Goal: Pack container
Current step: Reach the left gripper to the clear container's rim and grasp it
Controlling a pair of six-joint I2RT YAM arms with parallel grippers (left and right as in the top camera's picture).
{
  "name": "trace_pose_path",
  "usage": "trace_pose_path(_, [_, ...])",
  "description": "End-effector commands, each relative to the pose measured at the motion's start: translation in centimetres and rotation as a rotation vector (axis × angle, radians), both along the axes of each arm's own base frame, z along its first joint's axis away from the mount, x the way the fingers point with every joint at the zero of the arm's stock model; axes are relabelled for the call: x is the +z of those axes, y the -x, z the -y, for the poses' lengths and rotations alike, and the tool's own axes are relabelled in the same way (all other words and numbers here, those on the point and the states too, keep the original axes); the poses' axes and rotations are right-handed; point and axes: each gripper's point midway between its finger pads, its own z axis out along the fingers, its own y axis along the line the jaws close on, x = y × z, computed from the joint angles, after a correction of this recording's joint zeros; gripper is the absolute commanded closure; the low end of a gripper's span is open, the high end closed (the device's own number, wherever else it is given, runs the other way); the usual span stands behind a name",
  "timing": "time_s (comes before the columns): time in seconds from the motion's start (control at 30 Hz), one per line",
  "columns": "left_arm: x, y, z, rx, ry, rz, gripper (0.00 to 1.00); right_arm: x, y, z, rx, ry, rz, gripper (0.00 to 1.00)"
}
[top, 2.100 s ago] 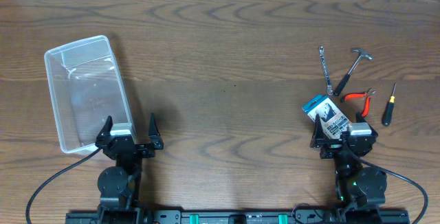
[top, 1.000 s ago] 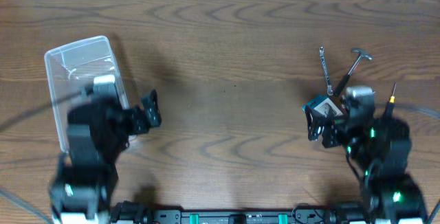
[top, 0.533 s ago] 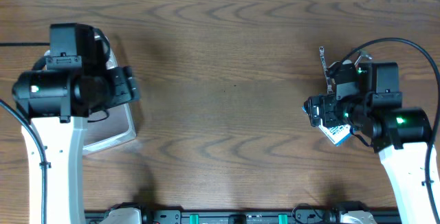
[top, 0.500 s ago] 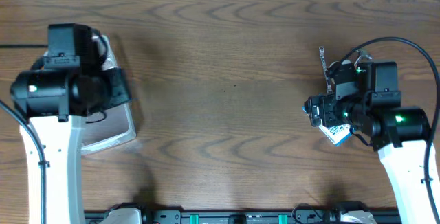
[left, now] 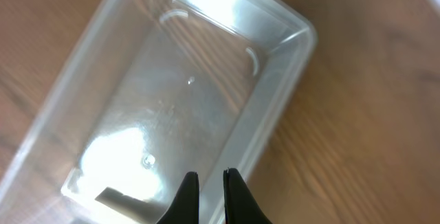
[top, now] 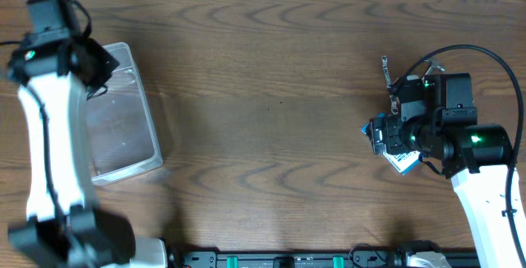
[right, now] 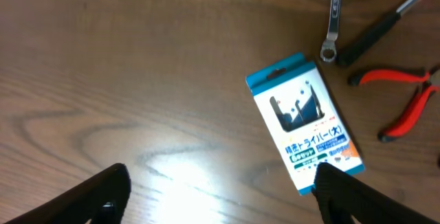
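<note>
The container (top: 130, 128) is across the table from the card package, so the robot's left gripper needs to move the container first, onto the open wood nearer the package (top: 209, 95).
The container (top: 146, 112), a clear plastic tub, lies at the table's left side and holds nothing. In the left wrist view the container (left: 275, 110) fills the frame below my left gripper (left: 206, 176). Its two dark fingers are shut with nothing between them, above the tub's near right wall. From overhead the left gripper (top: 92, 58) hangs blurred over the tub's far left corner. My right gripper (right: 221, 172) is wide open above bare wood. A blue and white card package (right: 302, 121) lies just ahead of its right finger.
A slim wrench (right: 335, 18), a dark hammer handle (right: 375, 31) and red-handled pliers (right: 405, 100) lie beyond the package. Overhead, the right arm (top: 448, 132) covers most of them, and only the wrench (top: 385, 69) shows well.
The left arm swung up and back toward the tub's far left end, and its jaws went from open to shut. The right arm stayed over the package, jaws still wide.
</note>
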Motion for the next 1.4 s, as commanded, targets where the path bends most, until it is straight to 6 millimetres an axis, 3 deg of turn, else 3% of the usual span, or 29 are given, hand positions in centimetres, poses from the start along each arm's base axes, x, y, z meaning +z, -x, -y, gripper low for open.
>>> trace_pose_path(0.0, [-6.1, -1.3, -0.6, 0.065, 0.057, -0.125, 0.94, 0.4, 0.4, -0.2, 0.017, 0.007, -0.007, 0.04])
trace_pose_path(0.13, [-10.7, -2.9, 0.2, 0.052, 0.143, -0.178, 0.94, 0.3, 0.8, -0.1, 0.022, 0.010, -0.020, 0.03])
trace_pose_path(0.27, [-13.2, -5.4, 3.3, -0.104, 0.303, -0.141, 0.94, 0.3, 0.9, -0.1, 0.022, 0.010, -0.022, 0.03])
trace_pose_path(0.37, [-13.5, -6.8, 6.2, -0.263, 0.424, -0.081, 0.94, 0.3, 0.9, -0.1, 0.022, 0.010, -0.023, 0.03])
trace_pose_path(0.5, [-12.3, -7.6, 10.6, -0.510, 0.529, -0.002, 0.94, 0.3, 0.8, -0.1, 0.022, 0.011, -0.021, 0.02])
trace_pose_path(0.63, [-11.0, -6.3, 16.2, -0.729, 0.645, 0.015, 0.94, 0.4, 0.6, -0.1, 0.022, 0.010, -0.010, 0.02])
trace_pose_path(0.83, [-11.3, -1.9, 23.4, -0.989, 0.671, -0.122, 0.94, 0.9, -0.3, -0.2, 0.022, 0.007, 0.029, 0.02])
trace_pose_path(0.97, [-11.2, 0.4, 25.9, -1.101, 0.675, -0.188, 0.94, 1.0, -0.5, -0.2, 0.021, 0.006, 0.042, 0.02])
trace_pose_path(1.03, [-11.2, 1.2, 26.1, -1.124, 0.665, -0.217, 0.94, 1.0, -0.5, -0.2, 0.021, 0.006, 0.041, 0.02])
trace_pose_path(1.1, [-11.5, 1.5, 24.9, -1.106, 0.591, -0.271, 0.94, 1.0, -0.5, -0.2, 0.021, 0.006, 0.042, 0.02])
trace_pose_path(1.2, [-11.2, 0.6, 20.2, -0.955, 0.370, -0.357, 0.94, 1.0, -0.5, -0.2, 0.032, 0.011, 0.043, 0.02])
trace_pose_path(1.27, [-9.1, -0.4, 15.7, -0.790, 0.193, -0.375, 0.95, 1.0, -0.5, -0.3, 0.050, 0.020, 0.048, 0.02])
trace_pose_path(1.37, [-3.5, -0.9, 10.9, -0.630, 0.044, -0.303, 0.94, 1.0, -0.5, -0.2, 0.051, 0.020, 0.048, 0.02])
